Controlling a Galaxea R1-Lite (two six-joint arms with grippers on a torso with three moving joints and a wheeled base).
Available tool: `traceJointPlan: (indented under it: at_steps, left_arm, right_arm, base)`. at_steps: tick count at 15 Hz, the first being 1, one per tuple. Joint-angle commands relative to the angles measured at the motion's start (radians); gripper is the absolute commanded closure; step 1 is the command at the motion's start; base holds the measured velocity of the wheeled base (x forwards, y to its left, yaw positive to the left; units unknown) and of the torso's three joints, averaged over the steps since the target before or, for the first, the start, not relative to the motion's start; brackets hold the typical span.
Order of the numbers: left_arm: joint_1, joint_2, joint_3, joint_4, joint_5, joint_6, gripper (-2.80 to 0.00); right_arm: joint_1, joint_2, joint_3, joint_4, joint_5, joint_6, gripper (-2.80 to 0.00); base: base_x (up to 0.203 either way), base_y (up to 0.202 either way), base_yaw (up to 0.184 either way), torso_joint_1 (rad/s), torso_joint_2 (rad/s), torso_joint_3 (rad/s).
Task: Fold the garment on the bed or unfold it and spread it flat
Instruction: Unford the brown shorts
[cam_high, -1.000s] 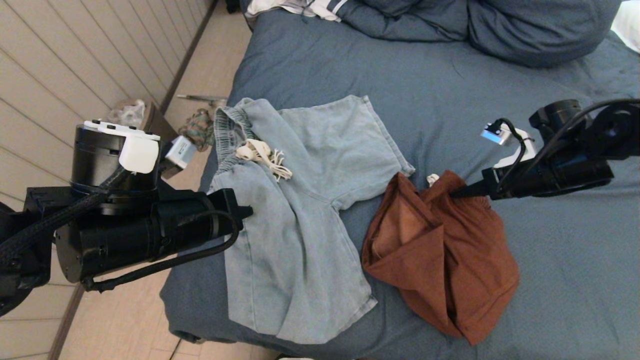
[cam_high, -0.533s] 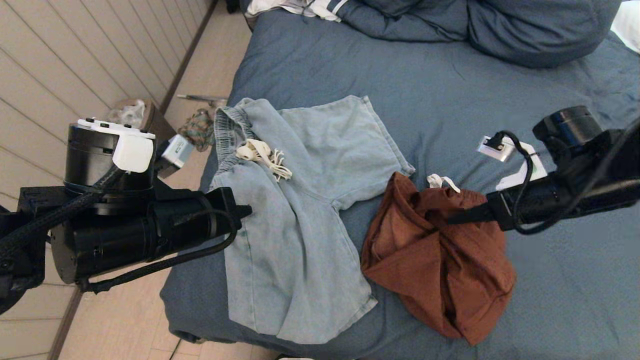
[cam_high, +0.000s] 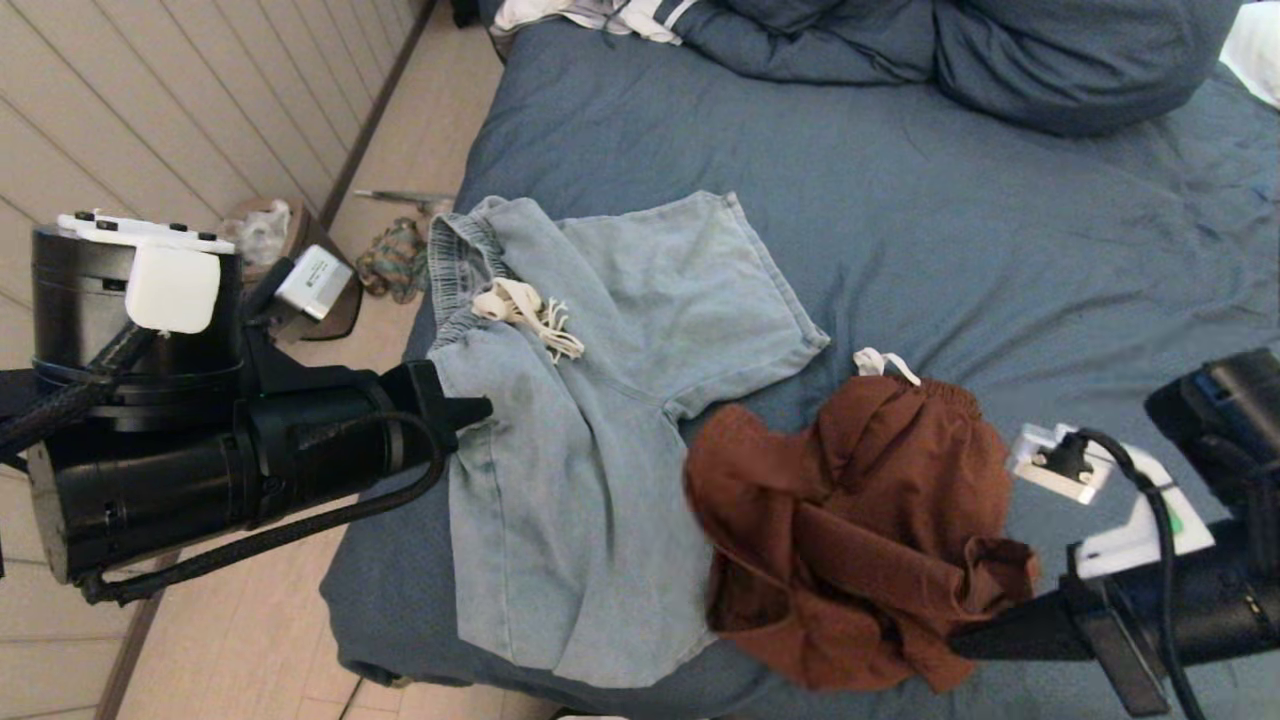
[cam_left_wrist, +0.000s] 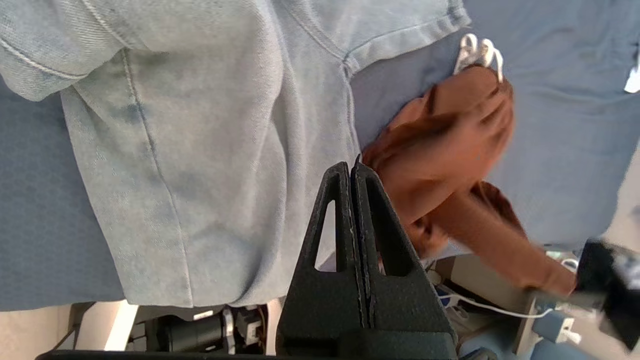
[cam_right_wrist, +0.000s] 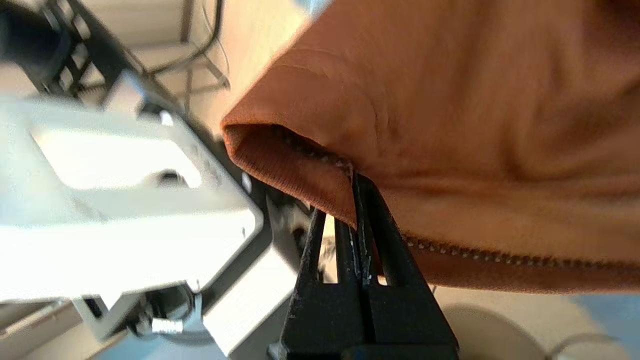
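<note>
The robot's right gripper is pinching the brown garment's hem (cam_right_wrist: 306, 187) opposite the garment's waistband. It should keep pulling toward the bed's front edge (cam_high: 828, 708) until the garment's leg is stretched out, and then let go.
A crumpled rust-brown garment (cam_high: 860, 510) lies near the front edge of the slate-blue bed (cam_high: 900, 230). My right gripper (cam_high: 960, 640) is at the bed's front right, shut on a hem of the brown garment (cam_right_wrist: 450, 130), pinching it between the fingertips (cam_right_wrist: 365, 200). Light-blue denim shorts (cam_high: 600, 420) with a white drawstring lie spread to the left. My left gripper (cam_high: 485, 408) hangs just over the shorts' left edge, shut with nothing in it; in the left wrist view its fingers (cam_left_wrist: 372, 240) are pressed together above the shorts (cam_left_wrist: 200, 150).
A bunched blue duvet and pillows (cam_high: 960, 50) fill the bed's far end, with striped white cloth (cam_high: 600, 15) beside them. Left of the bed lie wooden floor, a small bin (cam_high: 265, 230) and a tangle of cord (cam_high: 395, 260).
My right gripper has pulled toward the bed's front edge, dragging the brown garment's hem with it; the garment bunched and shifted left and forward. The left arm rose slightly.
</note>
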Motion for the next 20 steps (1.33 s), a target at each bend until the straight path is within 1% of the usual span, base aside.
traceJointPlan:
  at_steps: [1, 4, 7, 8, 12, 14, 17, 19, 20]
  left_arm:
    - [-0.003, -0.015, 0.002, -0.002, 0.001, -0.003, 0.00]
    - [-0.008, -0.014, 0.002, -0.002, 0.001, -0.003, 0.00]
    - [-0.013, -0.011, 0.004, -0.002, 0.000, -0.004, 0.00]
    - [-0.017, -0.011, 0.008, -0.003, 0.000, -0.004, 0.00]
    - [-0.026, -0.015, 0.010, -0.003, -0.001, -0.005, 0.00]
    - [-0.026, -0.014, 0.010, -0.003, 0.001, -0.005, 0.00]
    - [-0.026, -0.012, 0.009, -0.004, 0.000, -0.005, 0.00]
    - [-0.027, 0.007, -0.001, -0.004, -0.008, -0.005, 0.00]
    - [-0.029, 0.026, -0.014, -0.003, -0.026, -0.006, 0.00]
  right_arm:
    - [-0.002, -0.086, 0.082, 0.003, -0.010, -0.015, 0.00]
    - [0.020, -0.126, 0.154, 0.003, -0.016, -0.039, 0.00]
    - [0.102, -0.115, 0.159, 0.003, -0.014, -0.032, 0.00]
    - [0.126, -0.113, 0.152, 0.002, -0.013, -0.032, -2.80]
    - [0.273, -0.115, 0.160, 0.005, -0.019, -0.041, -2.80]
    - [0.282, -0.125, 0.177, 0.005, -0.020, -0.046, -2.80]
    - [0.224, -0.123, 0.137, 0.004, -0.019, -0.040, -2.80]
    - [0.078, -0.110, 0.075, 0.004, -0.016, -0.035, -2.80]
    - [-0.012, -0.097, 0.034, 0.005, -0.016, -0.033, 0.00]
  base:
    - [0.000, 0.000, 0.000, 0.000, 0.00, 0.000]
    - [0.000, 0.000, 0.000, 0.000, 0.00, 0.000]
    - [0.000, 0.000, 0.000, 0.000, 0.00, 0.000]
    - [0.000, 0.000, 0.000, 0.000, 0.00, 0.000]
    - [0.000, 0.000, 0.000, 0.000, 0.00, 0.000]
    - [0.000, 0.000, 0.000, 0.000, 0.00, 0.000]
    - [0.000, 0.000, 0.000, 0.000, 0.00, 0.000]
    - [0.000, 0.000, 0.000, 0.000, 0.00, 0.000]
    - [0.000, 0.000, 0.000, 0.000, 0.00, 0.000]
